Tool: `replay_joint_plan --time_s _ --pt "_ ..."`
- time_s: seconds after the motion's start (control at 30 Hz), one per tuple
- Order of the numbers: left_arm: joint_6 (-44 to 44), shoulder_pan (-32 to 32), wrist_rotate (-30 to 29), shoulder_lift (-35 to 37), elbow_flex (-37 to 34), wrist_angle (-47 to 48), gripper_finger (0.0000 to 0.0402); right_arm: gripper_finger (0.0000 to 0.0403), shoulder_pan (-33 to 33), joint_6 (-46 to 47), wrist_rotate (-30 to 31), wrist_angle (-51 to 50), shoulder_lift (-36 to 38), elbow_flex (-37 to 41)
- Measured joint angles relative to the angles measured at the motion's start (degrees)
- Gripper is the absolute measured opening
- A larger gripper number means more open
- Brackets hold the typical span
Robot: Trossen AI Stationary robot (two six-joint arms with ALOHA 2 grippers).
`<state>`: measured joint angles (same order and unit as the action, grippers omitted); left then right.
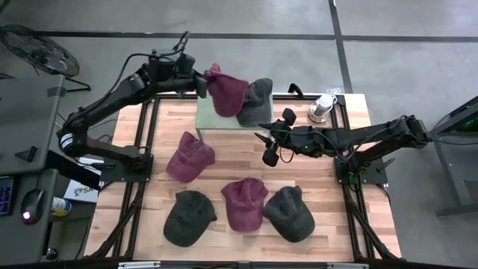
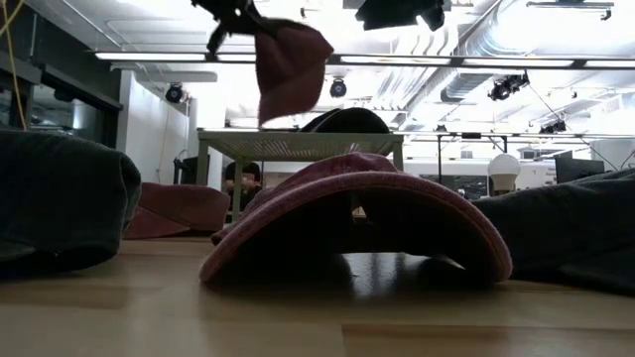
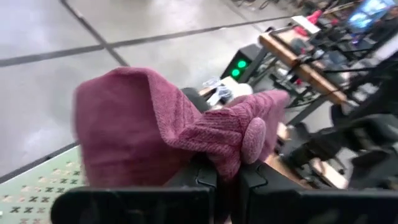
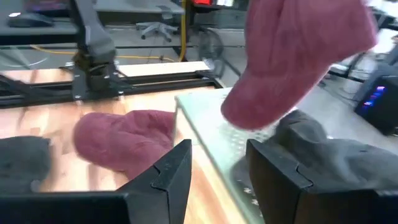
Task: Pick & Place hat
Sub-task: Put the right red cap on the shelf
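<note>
My left gripper should pull back the hanging maroon hat, because it slants over the dark grey hat's edge, and lower it onto the platform's free side.
My left gripper is shut on a maroon hat and holds it in the air over the pale green platform at the table's far side. A dark grey hat lies on that platform beside it. In the low view the maroon hat hangs above the platform. My right gripper is open and empty, hovering over the table just near of the platform. Its wrist view shows the hanging maroon hat and the grey hat ahead of it. My left gripper pinches the maroon hat between its two fingers at the bunched crown, beside the top button. Folded cloth is gathered between the fingers. It comes from the table's left, slanting down. The hat is lifted clear and hangs below the fingers, over the platform.
Several more hats lie on the wooden table: a maroon one left of centre, and a dark one, a maroon one and a dark grey one along the near edge. A silver-white object stands at the far right corner.
</note>
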<state>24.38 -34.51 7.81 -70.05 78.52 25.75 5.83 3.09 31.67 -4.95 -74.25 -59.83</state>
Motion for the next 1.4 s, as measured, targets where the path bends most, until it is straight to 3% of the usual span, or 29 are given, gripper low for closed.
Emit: replay_joint_plan --time_s 0.2,0.67,0.83,1.2,1.4 --pt "-0.2 4.1 -4.7 3.9 0.1 1.4 0.0003 0.0145 -1.6 -1.4 -2.9 -0.1 -3.0 0.0" --pt "3.1 10.8 -17.7 1.8 0.1 6.4 0.0003 0.0145 -2.5 -4.2 -2.2 1.1 -3.3 0.0" --pt "5.8 13.2 -26.1 1.2 0.0 9.5 0.0003 0.0145 -2.5 -6.1 -1.6 1.1 -3.3 0.0" --pt "11.2 13.1 -31.4 -3.1 0.0 8.4 0.0003 0.0145 -2.5 -8.5 -0.5 1.1 -3.3 0.0" --pt "12.2 12.7 -38.0 -5.1 0.0 8.5 0.0003 0.0145 -2.5 -8.5 -0.1 0.9 -3.3 0.0"
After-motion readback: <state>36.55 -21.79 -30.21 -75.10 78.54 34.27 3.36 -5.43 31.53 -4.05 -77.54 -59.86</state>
